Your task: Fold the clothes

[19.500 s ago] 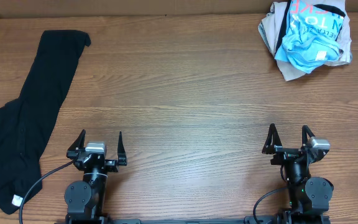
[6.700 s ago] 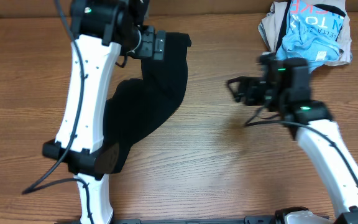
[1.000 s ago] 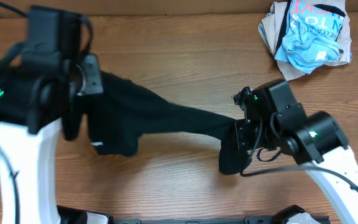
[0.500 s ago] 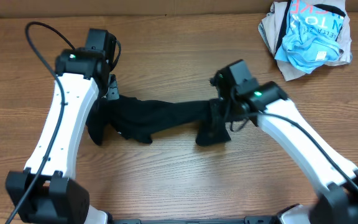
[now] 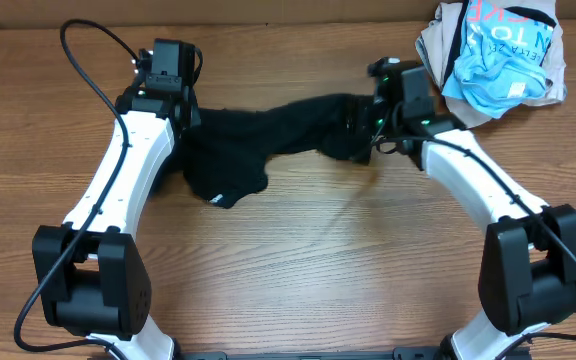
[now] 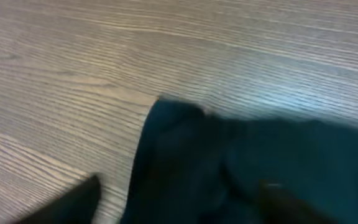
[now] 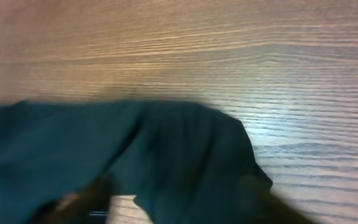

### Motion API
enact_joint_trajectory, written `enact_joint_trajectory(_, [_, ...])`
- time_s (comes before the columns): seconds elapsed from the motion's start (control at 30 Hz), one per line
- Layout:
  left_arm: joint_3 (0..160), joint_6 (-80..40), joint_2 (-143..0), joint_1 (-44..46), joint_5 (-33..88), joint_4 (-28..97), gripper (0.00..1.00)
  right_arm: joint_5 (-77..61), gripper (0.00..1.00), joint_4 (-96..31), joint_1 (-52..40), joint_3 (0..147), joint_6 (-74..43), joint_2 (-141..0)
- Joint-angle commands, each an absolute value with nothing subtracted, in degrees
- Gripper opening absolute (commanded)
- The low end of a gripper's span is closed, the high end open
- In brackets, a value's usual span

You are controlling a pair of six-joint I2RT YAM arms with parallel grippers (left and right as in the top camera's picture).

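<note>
The black garment is bunched up in a narrow strip (image 5: 293, 127), so the robot's left gripper needs to grab the garment's flap (image 5: 230, 188) by the white tag and raise the garment before folding.
The clothes (image 5: 258, 135), a black garment with a small white tag (image 5: 223, 197), lie stretched left to right across the far half of the table. My left gripper (image 5: 182, 108) stands over the garment's left end and my right gripper (image 5: 370, 122) over its right end. In the left wrist view the left gripper (image 6: 176, 205) is open, its fingers (image 6: 67, 205) wide apart over a corner of the dark cloth (image 6: 241, 162). The right wrist view shows the right gripper (image 7: 179, 202) open too, with the cloth (image 7: 166, 149) lying flat beneath it.
A heap of light-blue and beige printed garments (image 5: 493, 55) sits at the far right corner, close behind the right arm. The wooden table (image 5: 328, 270) runs to the near edge, where both arm bases stand.
Both arms carried the black garment toward the far side and spread it wider. Both grippers, shut on the cloth half a second ago, now stand open and the cloth rests on the table.
</note>
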State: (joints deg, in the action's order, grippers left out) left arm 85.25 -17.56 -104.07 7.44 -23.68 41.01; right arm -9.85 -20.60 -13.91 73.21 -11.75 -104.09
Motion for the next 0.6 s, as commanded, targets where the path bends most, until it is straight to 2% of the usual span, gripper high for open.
enact_joint_trajectory(0.0, [89.54,-15.94,-103.79,7.09,-22.5,44.97,1.0,-17.02,1.0,-23.49,-13.5,75.94,-11.57,-102.5])
enact_joint_trajectory(0.17, [98.35,-15.81,-102.06,7.14,-11.16,61.76,1.0,-19.0,1.0,-30.79,-12.91,76.27,-11.77,-97.67])
enact_joint_trajectory(0.3, [98.63,-15.77,-101.43,8.23,-4.16,68.23,1.0,-18.96,1.0,-35.97,-12.91,76.27,-11.75,-94.24])
enact_joint_trajectory(0.43, [92.55,-13.15,-101.58,11.88,-5.06,68.25,0.99,-17.23,1.0,-37.91,-12.64,76.23,-11.51,-93.86])
enact_joint_trajectory(0.57, [83.22,-10.63,-101.58,15.38,-6.46,62.54,0.97,-13.19,1.0,-38.57,-12.64,76.18,-11.53,-93.86])
